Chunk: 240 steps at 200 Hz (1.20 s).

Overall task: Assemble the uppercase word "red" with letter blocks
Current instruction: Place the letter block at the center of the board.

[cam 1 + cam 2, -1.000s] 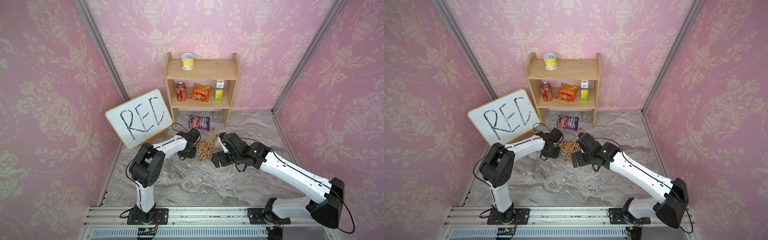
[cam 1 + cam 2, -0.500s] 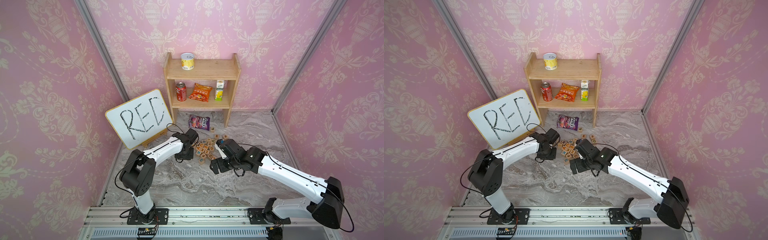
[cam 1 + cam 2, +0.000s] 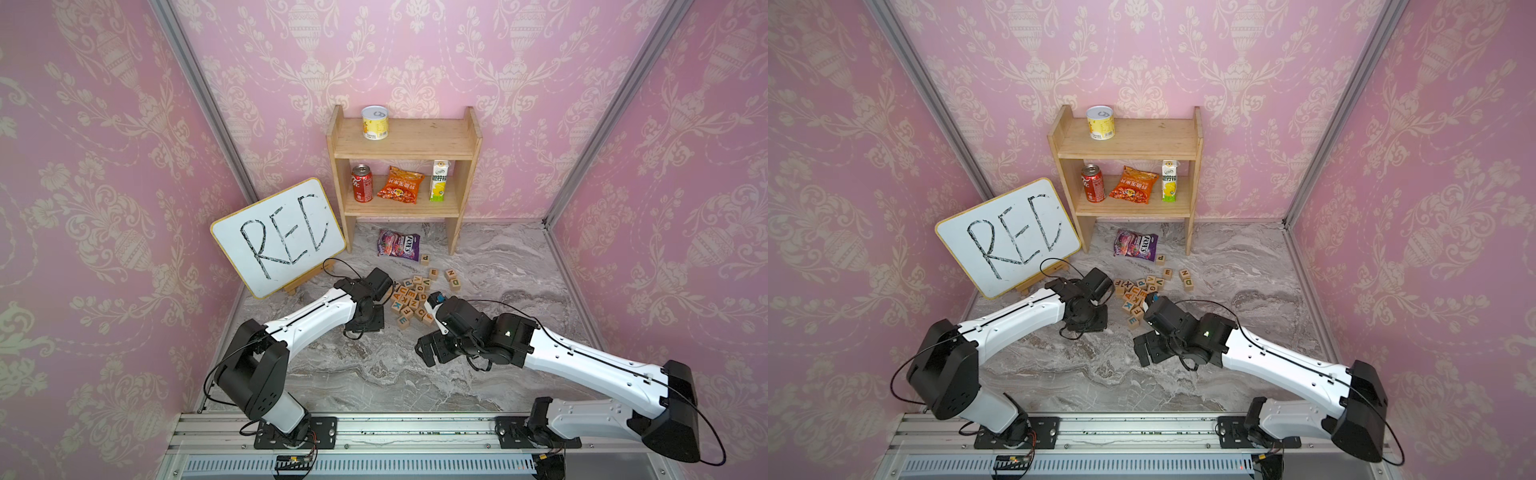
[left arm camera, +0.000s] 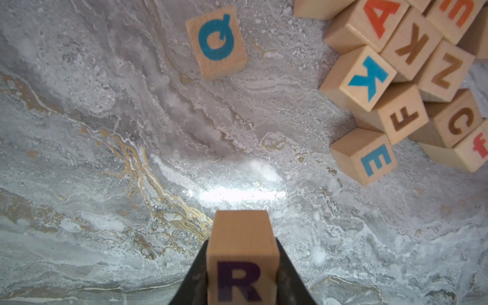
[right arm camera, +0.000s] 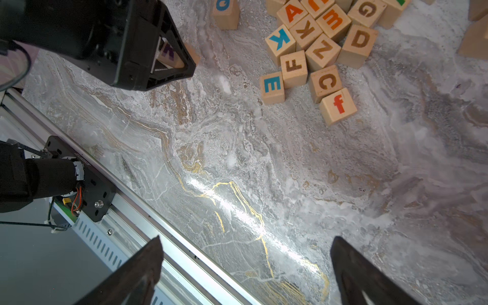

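My left gripper is holding the R block with its letter (image 4: 238, 280) facing up and upright, so it should keep going to the open marble (image 3: 379, 365) in front of the pile and let go there.
My left gripper (image 4: 242, 253) is shut on the wooden R block (image 4: 241, 258), its dark purple R facing the camera, held just above the marble floor beside the block pile. The right wrist view shows the same R block (image 5: 169, 55) between the left fingers. A teal-blue E block (image 4: 375, 159) (image 5: 272, 84) (image 3: 402, 320) lies at the pile's near edge. A greenish D block (image 3: 455, 283) (image 3: 1188, 283) sits apart at the pile's far right. My right gripper (image 5: 247, 250) (image 3: 432, 353) hangs open and empty over bare floor, in front of the pile.
Several other letter blocks form a pile (image 3: 415, 297). A Q block (image 4: 216, 42) lies alone. A whiteboard (image 3: 278, 237) stands at the back left, a wooden shelf (image 3: 405, 145) and a candy bag (image 3: 398, 245) behind. The metal rail (image 5: 132, 211) runs along the front.
Both arms have drawn back from the pile toward the front rail. The left gripper stays shut on the R block, and the right stays open.
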Each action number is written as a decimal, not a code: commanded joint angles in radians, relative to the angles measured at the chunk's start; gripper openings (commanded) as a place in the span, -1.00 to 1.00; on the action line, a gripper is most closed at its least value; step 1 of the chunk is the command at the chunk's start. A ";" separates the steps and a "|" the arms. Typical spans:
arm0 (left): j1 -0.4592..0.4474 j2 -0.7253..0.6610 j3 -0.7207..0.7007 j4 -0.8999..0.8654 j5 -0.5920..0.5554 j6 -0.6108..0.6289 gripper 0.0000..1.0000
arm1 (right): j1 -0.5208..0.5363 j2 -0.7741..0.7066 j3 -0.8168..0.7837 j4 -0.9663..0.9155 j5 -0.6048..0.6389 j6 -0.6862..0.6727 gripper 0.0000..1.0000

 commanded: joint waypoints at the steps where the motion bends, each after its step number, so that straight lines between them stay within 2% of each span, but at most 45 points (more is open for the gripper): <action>1: -0.026 -0.058 -0.043 -0.007 0.009 -0.070 -1.00 | 0.040 -0.025 -0.020 0.020 0.058 0.034 0.99; 124: -0.206 -0.196 -0.217 0.025 -0.055 -0.231 -1.00 | 0.254 -0.076 -0.055 -0.021 0.195 0.162 0.99; 179: -0.288 -0.172 -0.276 0.087 -0.095 -0.267 -1.00 | 0.310 -0.101 -0.065 -0.047 0.226 0.180 0.99; 240: -0.325 -0.118 -0.292 0.174 -0.104 -0.270 -1.00 | 0.318 -0.134 -0.082 -0.069 0.229 0.193 1.00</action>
